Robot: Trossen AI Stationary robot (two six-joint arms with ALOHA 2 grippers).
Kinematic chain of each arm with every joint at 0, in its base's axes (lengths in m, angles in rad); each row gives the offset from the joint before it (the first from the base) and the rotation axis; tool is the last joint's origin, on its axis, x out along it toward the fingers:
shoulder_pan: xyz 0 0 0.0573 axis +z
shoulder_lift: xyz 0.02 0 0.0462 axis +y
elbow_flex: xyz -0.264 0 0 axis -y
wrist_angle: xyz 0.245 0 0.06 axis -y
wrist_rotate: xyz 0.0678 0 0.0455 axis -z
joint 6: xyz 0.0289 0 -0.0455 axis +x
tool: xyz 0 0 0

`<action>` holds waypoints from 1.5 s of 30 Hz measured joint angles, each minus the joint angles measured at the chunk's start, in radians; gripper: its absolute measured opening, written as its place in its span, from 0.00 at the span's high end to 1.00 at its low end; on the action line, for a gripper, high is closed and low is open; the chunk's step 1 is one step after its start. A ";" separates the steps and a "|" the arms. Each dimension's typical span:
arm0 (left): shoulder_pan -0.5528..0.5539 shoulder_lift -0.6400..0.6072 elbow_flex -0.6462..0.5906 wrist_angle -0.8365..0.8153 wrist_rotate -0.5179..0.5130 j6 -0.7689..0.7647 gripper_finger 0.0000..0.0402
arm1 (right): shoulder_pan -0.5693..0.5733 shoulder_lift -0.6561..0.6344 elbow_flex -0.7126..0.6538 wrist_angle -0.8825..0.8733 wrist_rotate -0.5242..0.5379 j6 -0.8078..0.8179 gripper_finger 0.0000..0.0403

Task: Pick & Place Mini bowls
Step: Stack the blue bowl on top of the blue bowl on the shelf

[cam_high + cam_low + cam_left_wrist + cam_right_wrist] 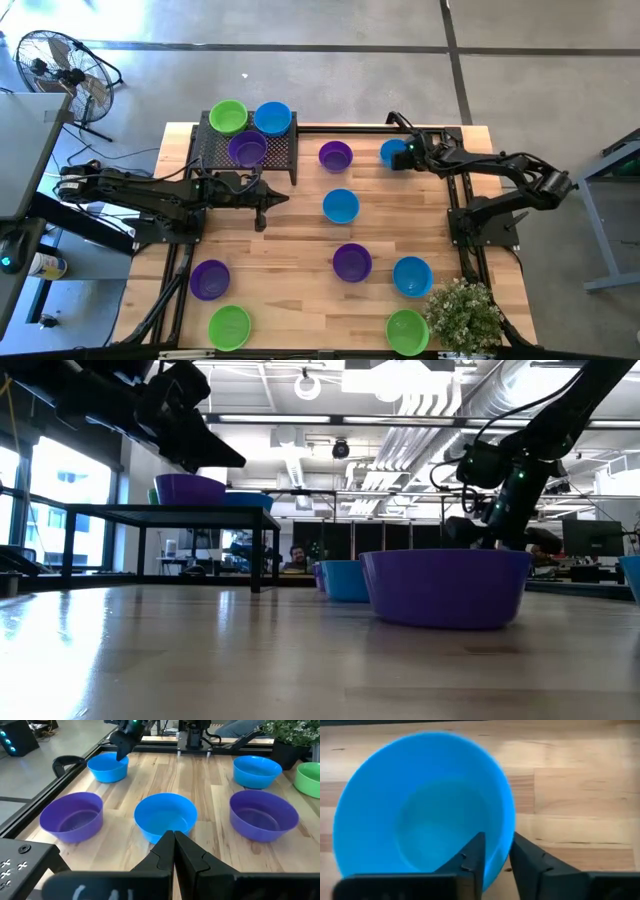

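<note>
The blue bowl (393, 153) is in my right gripper, far across from the black mesh rack. My left gripper should first grab the bowl's free rim (382, 152) and then put the bowl there.
Several mini bowls, blue, purple and green, sit upright on the wooden table (300, 240). Three more, green (228, 116), blue (272, 118) and purple (247, 149), rest on the black mesh rack (280, 152) at the far left. My right gripper (498, 835) is at the far right, closing on a blue bowl (393, 153). My left gripper (262, 215) hovers shut beside the rack, holding nothing, with a blue bowl (165, 815) ahead of it. My right gripper is closing on the blue bowl's rim (506, 840) on the side nearest the arm, one finger (472, 857) inside the bowl and the other (532, 865) outside. The fingers slant down from above. In the left wrist view the bowl (107, 767) sits upright on the table.
On the table stand a purple bowl (335, 155) left of the one at the right gripper, a blue one (340, 205) mid-table, purple (351, 262), blue (412, 276) and green (407, 330) at the near right, and purple (210, 279) and green (229, 326) at the near left. A potted plant (465, 312) occupies the near right corner.
</note>
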 joint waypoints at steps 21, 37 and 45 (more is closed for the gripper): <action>0.000 0.014 0.083 -0.076 0.067 -0.020 0.99 | 0.253 -0.003 0.326 -0.243 0.032 -0.154 0.99; -0.023 0.340 0.508 -0.492 -0.019 0.186 0.69 | 0.539 0.209 0.643 -0.306 0.063 -0.162 0.99; -0.068 0.474 0.653 -0.647 -0.184 0.277 0.68 | 0.554 0.303 0.771 -0.323 0.028 -0.221 0.99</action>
